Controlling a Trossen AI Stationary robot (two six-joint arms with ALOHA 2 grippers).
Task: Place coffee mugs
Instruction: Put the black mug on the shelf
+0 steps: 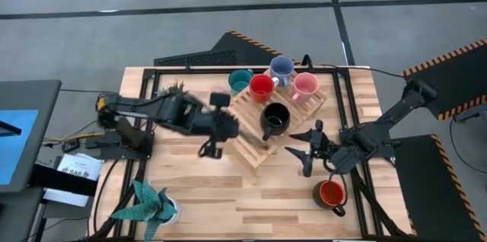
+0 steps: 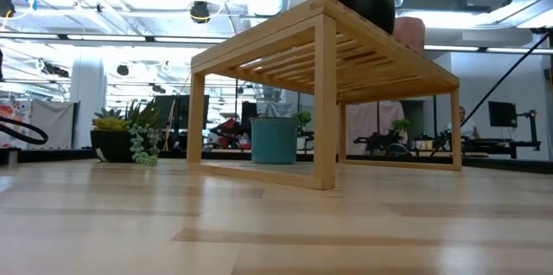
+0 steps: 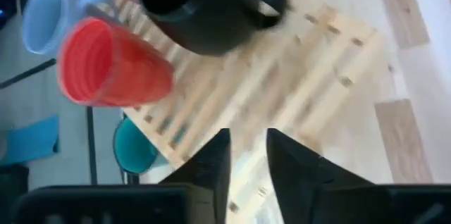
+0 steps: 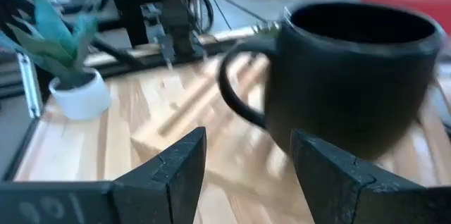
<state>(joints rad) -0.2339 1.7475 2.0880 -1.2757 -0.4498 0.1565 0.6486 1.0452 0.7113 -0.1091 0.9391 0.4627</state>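
The black mug (image 1: 275, 117) is standing short of the red and pink mugs. My right gripper should close and gently push it toward them from its handle side (image 1: 267, 135).
A slatted wooden stand (image 1: 262, 124) sits mid-table. On it stand a black mug (image 1: 275, 118), a red mug (image 1: 262, 87) and a pink mug (image 1: 305, 86). A lavender-blue mug (image 1: 281, 68) stands at its far corner. The teal mug (image 2: 274, 139) rests on the table behind the stand. A black mug with an orange-red inside stands on the table near the right front. My left gripper (image 3: 248, 157) hovers over the stand's left side, a narrow gap between its fingers, which hold nothing. My right gripper (image 4: 246, 160) is partly open, right of the stand, facing the black mug (image 4: 352, 76).
A spiky plant in a white pot (image 1: 148, 204) stands at the near left and another small plant (image 1: 176, 88) at the far left. Black frame rails (image 1: 346, 97) run along the table's sides. Bare wood lies between the stand and the near edge.
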